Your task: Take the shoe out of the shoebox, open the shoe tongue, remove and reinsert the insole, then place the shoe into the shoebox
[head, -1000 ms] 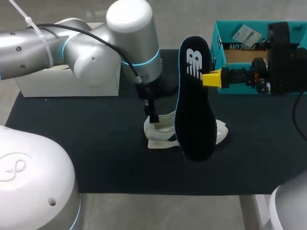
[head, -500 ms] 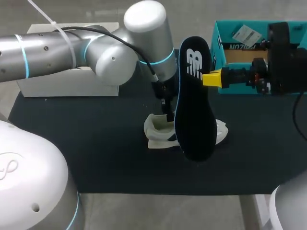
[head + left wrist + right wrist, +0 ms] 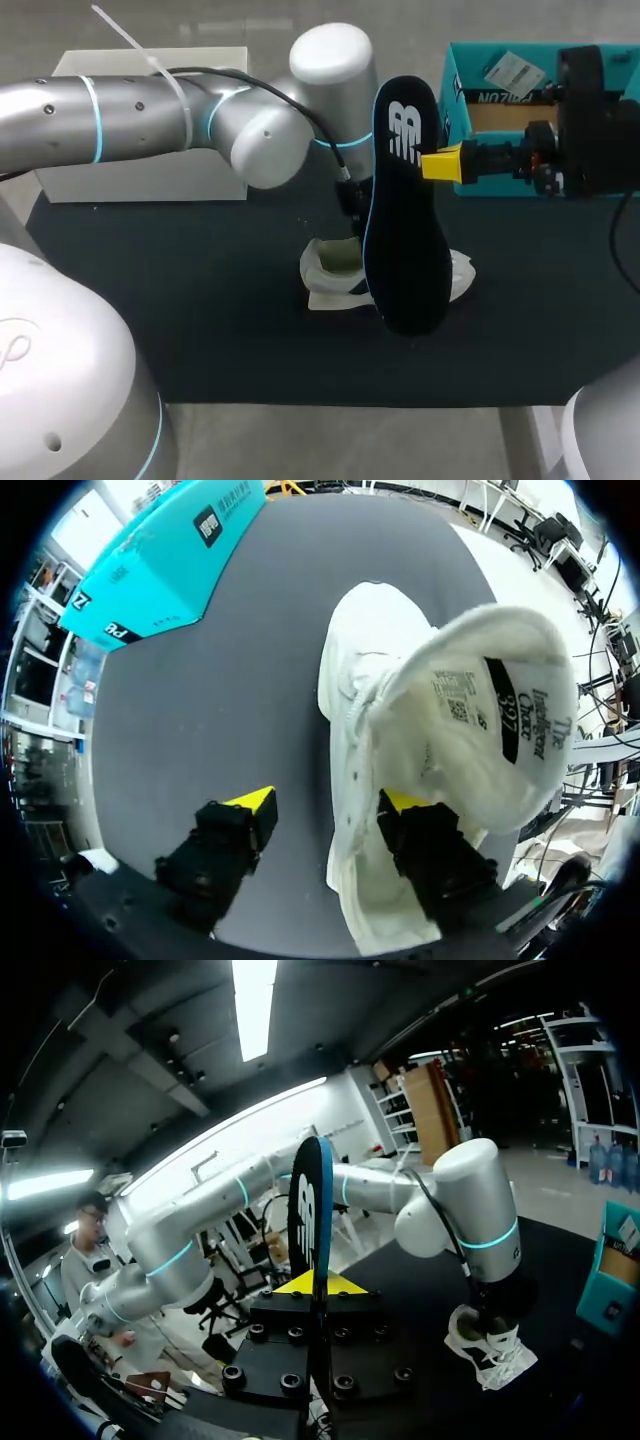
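Observation:
I expect to find a blue side hidden behind when I turn the black insole (image 3: 407, 230) over, since a thin blue rim (image 3: 367, 222) shows along it.
The white shoe (image 3: 335, 272) lies on the dark mat, half hidden in the head view by the black insole (image 3: 405, 230). That insole hangs upright in front of it, and my right gripper (image 3: 443, 163) is shut on its edge. The right wrist view shows the insole (image 3: 312, 1210) edge-on between the yellow tips, with the shoe (image 3: 490, 1355) beyond. My left gripper (image 3: 328, 802) is open over the shoe (image 3: 400, 680). One fingertip (image 3: 400, 800) rests at the collar under the raised tongue (image 3: 490, 710). The other fingertip (image 3: 255, 800) hangs over bare mat.
The teal shoebox (image 3: 455, 110) stands open at the back right, behind my right arm, and also shows ahead of the left gripper as the shoebox (image 3: 150, 560). A white box (image 3: 140, 175) sits at the back left. Bare mat (image 3: 200, 320) lies in front.
My left arm has swung to the right over the shoe, and its gripper now sits mostly behind the insole. The right arm and the insole have kept still.

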`<state>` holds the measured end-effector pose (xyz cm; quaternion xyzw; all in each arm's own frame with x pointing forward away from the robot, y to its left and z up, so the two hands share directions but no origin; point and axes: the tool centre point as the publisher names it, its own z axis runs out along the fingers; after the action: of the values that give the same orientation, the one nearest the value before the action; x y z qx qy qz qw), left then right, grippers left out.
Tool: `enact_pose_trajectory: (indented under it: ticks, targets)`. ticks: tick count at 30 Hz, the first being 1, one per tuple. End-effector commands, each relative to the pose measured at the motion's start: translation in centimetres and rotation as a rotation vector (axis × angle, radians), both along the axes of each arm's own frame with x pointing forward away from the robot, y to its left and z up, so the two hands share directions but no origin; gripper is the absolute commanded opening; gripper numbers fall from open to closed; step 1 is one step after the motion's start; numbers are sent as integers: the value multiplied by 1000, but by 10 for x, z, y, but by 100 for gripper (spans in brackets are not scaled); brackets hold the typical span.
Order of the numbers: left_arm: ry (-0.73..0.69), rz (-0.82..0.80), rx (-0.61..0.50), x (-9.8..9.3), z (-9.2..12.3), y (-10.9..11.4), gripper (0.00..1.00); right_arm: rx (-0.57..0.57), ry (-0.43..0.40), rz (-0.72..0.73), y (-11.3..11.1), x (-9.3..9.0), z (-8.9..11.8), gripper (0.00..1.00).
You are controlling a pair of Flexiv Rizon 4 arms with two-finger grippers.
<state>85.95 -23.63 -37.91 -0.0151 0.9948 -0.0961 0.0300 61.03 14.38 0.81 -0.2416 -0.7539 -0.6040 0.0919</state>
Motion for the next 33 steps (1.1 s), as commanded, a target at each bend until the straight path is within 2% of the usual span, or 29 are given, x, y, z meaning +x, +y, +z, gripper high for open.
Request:
enact_pose_trajectory:
  ticks: [1,4,27,31,32,33]
  targets:
    - [2,-9,0,-2,-1,-1,0,-1,2,2,3,3,0,0]
    - [4,-6,-14,-8,7,6,0,-1,2,2,3,3,0,0]
    - [4,-6,-14,-8,7,6,0,-1,2,2,3,3,0,0]
    - [116,-440,17,11,9,5,0,-1,2,2,3,3,0,0]
    - [99,-488,21,13,13,8,0,-1,2,2,3,3,0,0]
    - [129,-625,92,16,17,8,0,-1,2,2,3,3,0,0]
